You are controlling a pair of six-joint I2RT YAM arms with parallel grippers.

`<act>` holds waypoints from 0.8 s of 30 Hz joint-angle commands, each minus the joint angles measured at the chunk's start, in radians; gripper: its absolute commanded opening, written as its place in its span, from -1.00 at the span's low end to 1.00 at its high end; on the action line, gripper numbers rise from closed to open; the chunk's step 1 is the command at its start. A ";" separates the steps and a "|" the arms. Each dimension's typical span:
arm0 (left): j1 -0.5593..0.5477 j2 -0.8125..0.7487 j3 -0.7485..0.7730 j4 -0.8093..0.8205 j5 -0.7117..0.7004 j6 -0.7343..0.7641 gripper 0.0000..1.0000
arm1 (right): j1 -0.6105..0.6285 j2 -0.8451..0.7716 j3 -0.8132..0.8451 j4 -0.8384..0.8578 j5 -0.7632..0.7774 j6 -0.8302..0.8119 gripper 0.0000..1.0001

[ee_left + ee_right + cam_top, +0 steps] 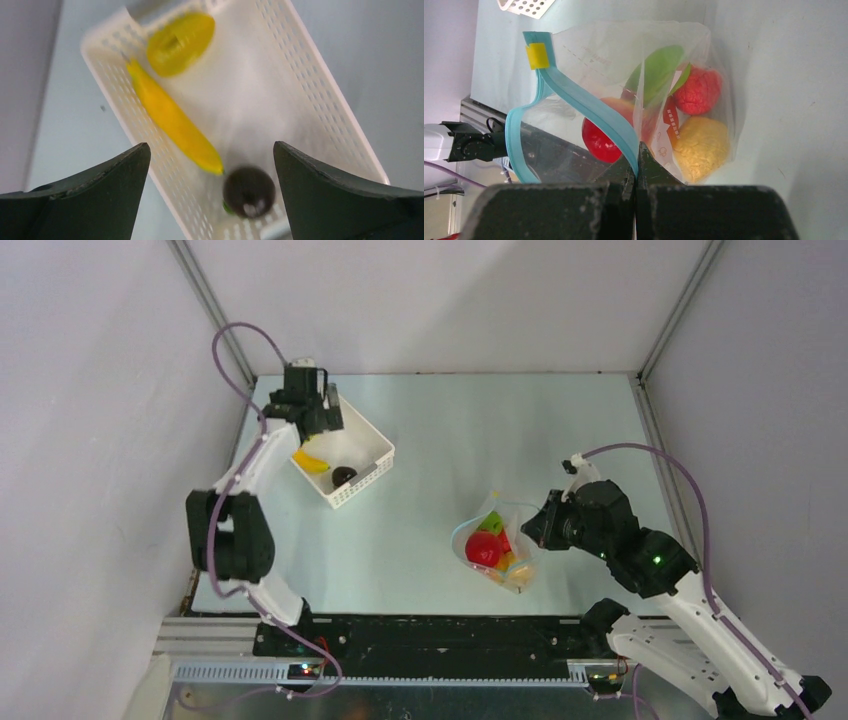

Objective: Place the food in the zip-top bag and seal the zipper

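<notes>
The yellow star fruit [182, 44] is lying uncovered next to the banana's tip [132, 67], so my left gripper keeps going toward the star fruit wide open until its fingers are on either side of the star fruit's long sides.
The clear zip-top bag [497, 548] [624, 85] lies on the table with its mouth gaping. Inside it are red [600, 139], green [659, 70], orange-red [698, 91] and yellow-orange [701, 147] food pieces. My right gripper [637, 156] [537, 527] is shut on the light blue zipper [596, 112] at the bag's mouth edge, holding that edge up. My left gripper [211, 195] [312, 405] hangs open over the white basket [367, 445] [320, 90]. In the basket lie a yellow banana [172, 120] [311, 463], a dark purple round piece [249, 191] [344, 476] and a whole, ridged yellow fruit [180, 42].
The basket sits at the table's back left. Grey walls close in both sides and the back. A black rail [430, 635] with the arm bases runs along the near edge. A yellow tag [537, 55] marks the zipper's end.
</notes>
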 commanded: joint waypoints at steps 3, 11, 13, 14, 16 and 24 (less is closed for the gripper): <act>0.110 0.303 0.368 -0.080 0.064 0.242 0.99 | -0.012 -0.005 0.002 -0.020 0.064 -0.018 -1.00; 0.111 0.372 0.360 -0.005 0.108 0.412 0.99 | -0.035 0.035 0.002 0.033 0.059 -0.029 -1.00; 0.111 0.366 0.324 0.025 0.094 0.447 0.99 | -0.041 0.055 0.006 0.031 0.057 -0.030 -1.00; 0.111 0.368 0.311 0.033 0.081 0.457 0.99 | -0.045 0.063 0.007 0.030 0.056 -0.031 -1.00; 0.111 0.389 0.315 0.040 0.040 0.486 0.99 | -0.049 0.078 0.014 0.024 0.053 -0.034 -1.00; 0.101 0.515 0.416 -0.028 0.023 0.548 0.91 | -0.069 0.090 0.063 0.007 0.090 -0.050 -1.00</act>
